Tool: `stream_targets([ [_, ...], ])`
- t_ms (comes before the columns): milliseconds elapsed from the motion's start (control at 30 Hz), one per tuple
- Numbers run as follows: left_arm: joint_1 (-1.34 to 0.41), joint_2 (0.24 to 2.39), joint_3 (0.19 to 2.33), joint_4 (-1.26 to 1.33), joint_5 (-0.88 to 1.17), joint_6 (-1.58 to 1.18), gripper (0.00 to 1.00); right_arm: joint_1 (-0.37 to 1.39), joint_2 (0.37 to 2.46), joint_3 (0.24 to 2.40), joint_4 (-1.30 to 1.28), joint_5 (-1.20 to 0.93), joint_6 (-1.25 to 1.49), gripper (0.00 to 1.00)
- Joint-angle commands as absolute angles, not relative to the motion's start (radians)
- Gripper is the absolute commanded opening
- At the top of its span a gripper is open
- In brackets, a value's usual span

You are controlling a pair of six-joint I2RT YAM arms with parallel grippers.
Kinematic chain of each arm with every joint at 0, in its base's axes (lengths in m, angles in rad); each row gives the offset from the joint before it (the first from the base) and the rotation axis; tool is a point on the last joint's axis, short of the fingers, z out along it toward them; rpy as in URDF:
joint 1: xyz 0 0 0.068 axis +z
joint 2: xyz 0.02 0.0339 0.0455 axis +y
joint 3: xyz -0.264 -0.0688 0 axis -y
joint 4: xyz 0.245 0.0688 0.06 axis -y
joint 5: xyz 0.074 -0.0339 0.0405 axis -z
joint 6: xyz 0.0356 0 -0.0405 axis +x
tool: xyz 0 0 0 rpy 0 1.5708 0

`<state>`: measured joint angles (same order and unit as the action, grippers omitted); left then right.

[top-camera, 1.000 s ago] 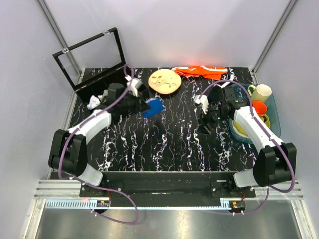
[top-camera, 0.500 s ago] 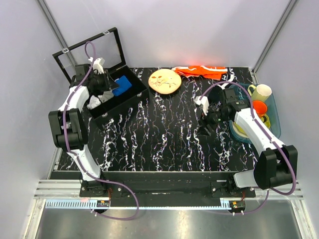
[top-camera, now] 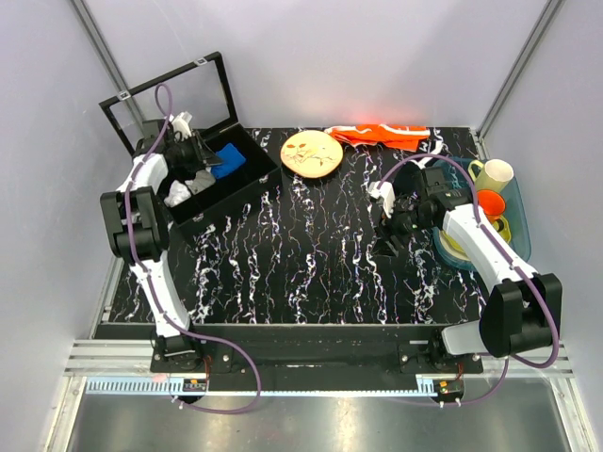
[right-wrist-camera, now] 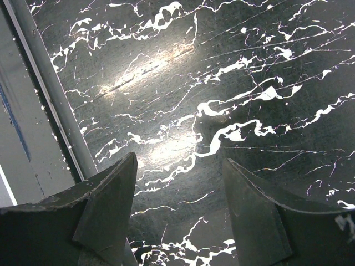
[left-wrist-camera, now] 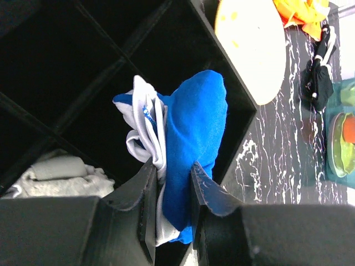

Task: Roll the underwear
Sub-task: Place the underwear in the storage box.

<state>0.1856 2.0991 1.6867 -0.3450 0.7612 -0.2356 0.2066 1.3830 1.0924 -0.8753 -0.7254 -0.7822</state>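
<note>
The rolled blue underwear (top-camera: 227, 160) is hanging above an empty compartment (top-camera: 232, 177) next to the white cloth pieces, so the robot's left gripper goes on lowering it until it rests inside.
The underwear (left-wrist-camera: 194, 127) is a rolled royal-blue bundle with white waistband showing. My left gripper (left-wrist-camera: 173, 169) is shut on it and holds it above the black divided box (top-camera: 247, 179) at the back left. In the top view the underwear (top-camera: 227, 159) shows as a blue patch over the box, held in my left gripper (top-camera: 203, 155). My right gripper (right-wrist-camera: 180, 166) is open and empty over bare black marble table, right of centre in the top view (top-camera: 388, 235).
Small white cloth pieces (top-camera: 179, 193) lie in the box's near compartment (left-wrist-camera: 61, 172). A tan plate (top-camera: 311, 153) and an orange cloth (top-camera: 382, 135) sit at the back. A blue bin (top-camera: 518, 221) with cups and bowls stands at the right edge.
My left arm swung from the table's middle back to the box with the underwear, and now holds it over the box. The right arm has barely moved.
</note>
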Motion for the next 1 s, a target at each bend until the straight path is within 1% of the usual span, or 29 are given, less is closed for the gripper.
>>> stream_targets([
  [0,0.201,2.164,1.762,-0.334,0.787,-0.282,0.03,0.21,1.388,1.091,-0.848,-0.726,-0.765,0.71],
  [233,0.207,2.243,1.812,-0.365,0.764,-0.275,0.03,0.21,1.394,1.091,-0.848,-0.715,-0.764,0.71],
  [500,0.192,2.281,1.887,-0.5,0.569,-0.134,0.03,0.21,1.394,1.092,-0.848,-0.712,-0.764,0.71],
  [733,0.115,2.338,1.986,-0.621,0.442,-0.054,0.04,0.21,1.391,1.092,-0.85,-0.707,-0.765,0.71],
  [867,0.071,2.365,2.054,-0.678,0.3,-0.017,0.04,0.209,1.385,1.092,-0.85,-0.709,-0.767,0.71],
  [967,0.043,2.385,2.075,-0.707,0.233,-0.008,0.04,0.209,1.382,1.092,-0.851,-0.71,-0.769,0.71],
])
